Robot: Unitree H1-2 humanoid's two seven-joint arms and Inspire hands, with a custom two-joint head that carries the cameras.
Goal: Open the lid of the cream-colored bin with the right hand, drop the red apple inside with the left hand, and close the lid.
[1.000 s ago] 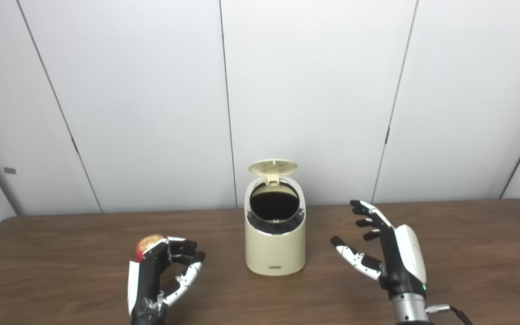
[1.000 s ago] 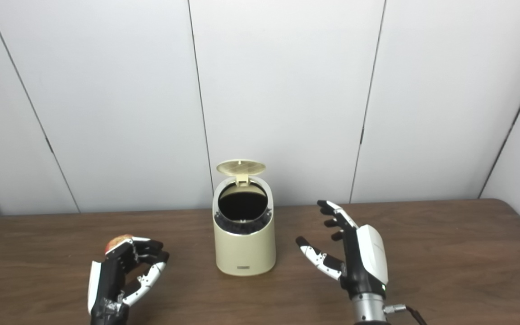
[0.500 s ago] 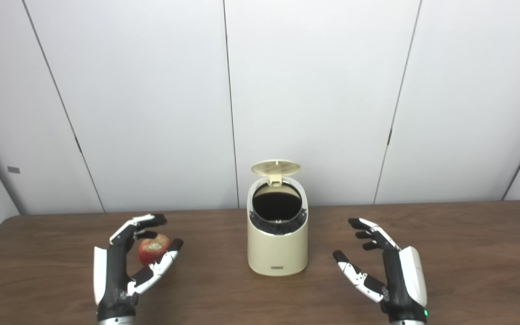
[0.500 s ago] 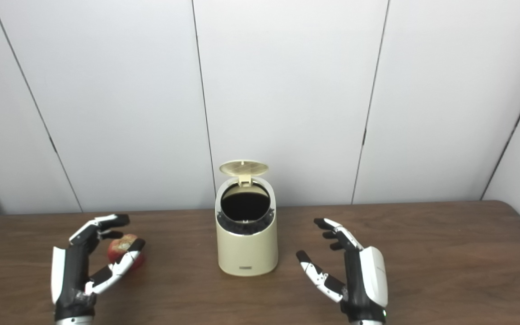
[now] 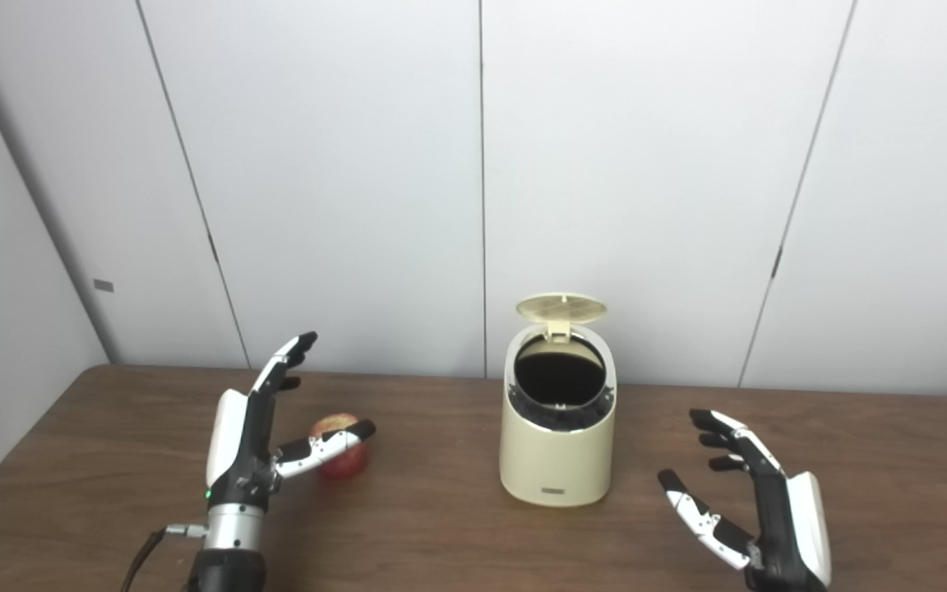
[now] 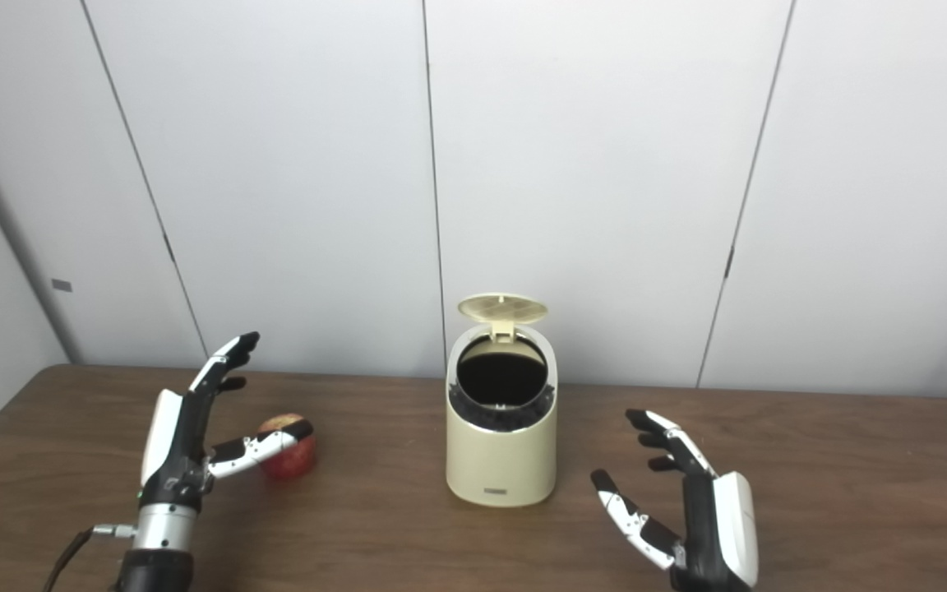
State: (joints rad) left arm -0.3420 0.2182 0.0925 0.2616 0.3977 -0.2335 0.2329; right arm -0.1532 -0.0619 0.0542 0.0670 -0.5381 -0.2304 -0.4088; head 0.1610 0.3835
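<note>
My left gripper is about to grasp the red apple. The bin's dark opening is wider than the apple, so I expect the apple to fall through and sink out of sight when I later release it over the bin.
The cream-colored bin stands at the middle of the brown table, its round lid tipped up and back and its dark inside showing. The red apple lies on the table left of the bin. My left hand is open, fingers spread upward, beside the apple on its left, with the thumb crossing in front of it. My right hand is open and empty, low at the right of the bin, apart from it. In the right eye view the apple sits behind the left hand's thumb.
White wall panels stand right behind the table's far edge. A grey side wall closes the left. A cable runs from the left wrist.
My left hand opened and moved round to the left of the apple, which lay on the table all along; the hand's fingers stretched upward. My right hand sank lower. The camera view shifted, so the whole scene moved right.
</note>
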